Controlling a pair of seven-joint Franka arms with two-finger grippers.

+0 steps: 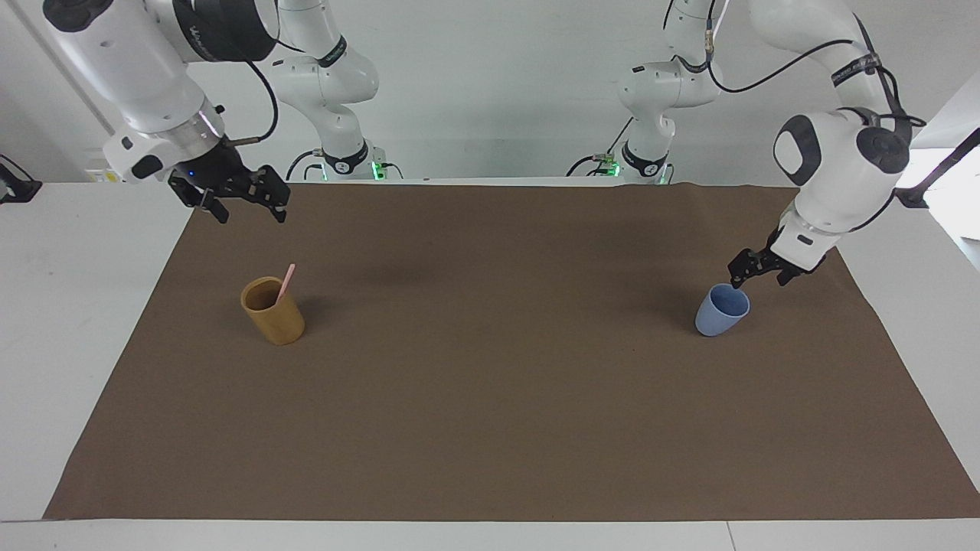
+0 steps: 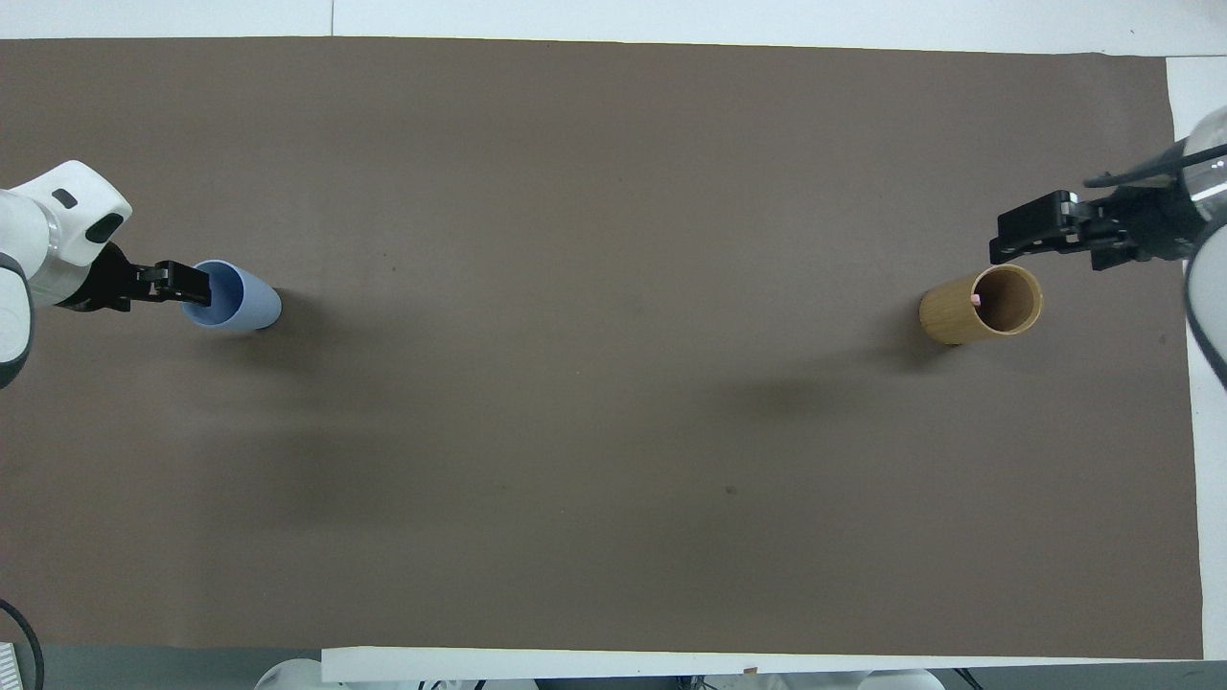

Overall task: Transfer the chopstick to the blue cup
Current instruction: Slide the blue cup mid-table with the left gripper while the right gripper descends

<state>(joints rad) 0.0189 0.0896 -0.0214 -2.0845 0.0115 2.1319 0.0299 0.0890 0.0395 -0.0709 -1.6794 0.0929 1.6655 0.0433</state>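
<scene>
The blue cup is too far away from my right gripper. My left gripper should therefore bring the blue cup toward the mat's middle before the chopstick comes over.
The pale pink chopstick stands in a tan wooden cup, leaning on its rim; from overhead only its tip shows. The blue cup stands upright toward the left arm's end of the table. My left gripper hangs open just over the cup's rim, on the side toward the table's end, and from overhead it overlaps that rim. My right gripper is open in the air, up over the mat beside the tan cup, holding nothing.
A brown mat covers most of the white table. The bases of the two white arms stand at the robots' edge of the table.
</scene>
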